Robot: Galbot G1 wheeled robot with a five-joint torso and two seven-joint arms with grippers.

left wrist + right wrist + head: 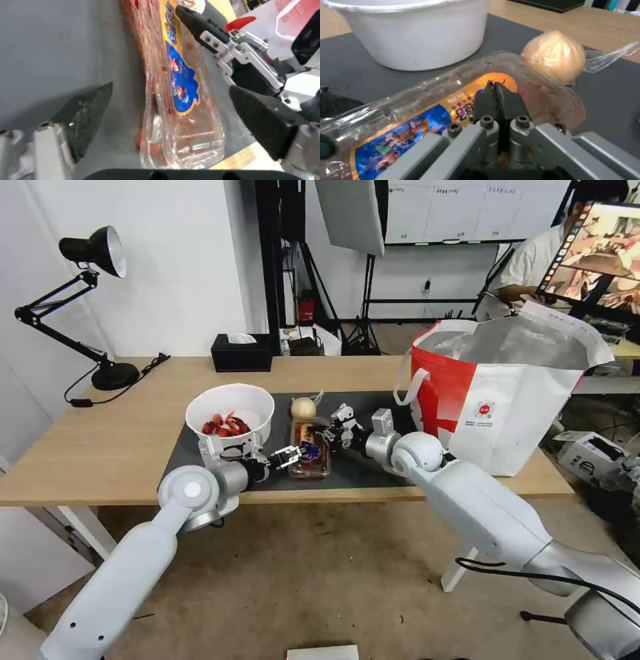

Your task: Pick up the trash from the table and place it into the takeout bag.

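Observation:
I expect the clear plastic tray [311, 461] to stay straight, held by its near end, when I lift it toward the takeout bag, because raised rims run along it.
A clear plastic tray [311, 452] with a blue and orange label lies on the dark mat [180, 453] of the table [100, 447]. My right gripper [327, 433] is shut on top of the tray, its fingers [495, 100] pressed together over the label. My left gripper [287, 455] is open at the tray's [180, 82] near end, with one finger [86, 117] on each side. The white bowl [230, 410] of red scraps stands left of the tray. The beige ball [303, 408] lies behind it. The red-and-white takeout bag [507, 400] stands open at the right.
A black tissue box [241, 352] sits at the table's back edge and a black desk lamp [100, 313] at the far left. A bit of clear film [610, 57] lies beside the ball [553, 55]. The bowl [420, 37] is close to the tray.

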